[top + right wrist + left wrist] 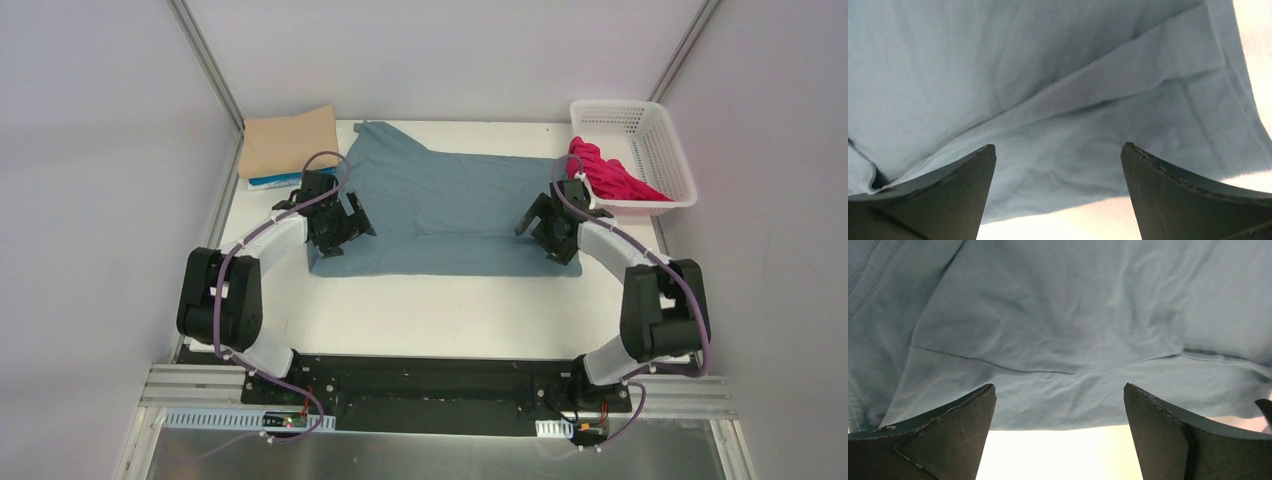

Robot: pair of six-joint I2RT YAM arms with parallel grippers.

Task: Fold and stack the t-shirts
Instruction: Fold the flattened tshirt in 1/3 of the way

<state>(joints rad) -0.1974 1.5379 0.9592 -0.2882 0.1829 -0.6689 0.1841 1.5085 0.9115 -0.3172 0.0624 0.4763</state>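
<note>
I should pull the t-shirt's near part closer with my left gripper and my right gripper before folding, because the teal-blue t-shirt's far sleeve reaches the back wall.
A dusty teal-blue t-shirt lies flat across the middle of the table, its near part folded over. My left gripper stands open over the shirt's near left corner, nothing between its fingers; the left wrist view shows the teal cloth and its near edge just ahead of the tips. My right gripper stands open over the near right corner, with the teal cloth filling its view. A folded tan t-shirt rests on a bright blue one at the back left. A magenta-red t-shirt spills from the basket.
The white plastic lattice basket sits at the back right corner. White walls and metal frame posts close in the table on three sides. Bare white tabletop lies between the shirt and the arm bases.
</note>
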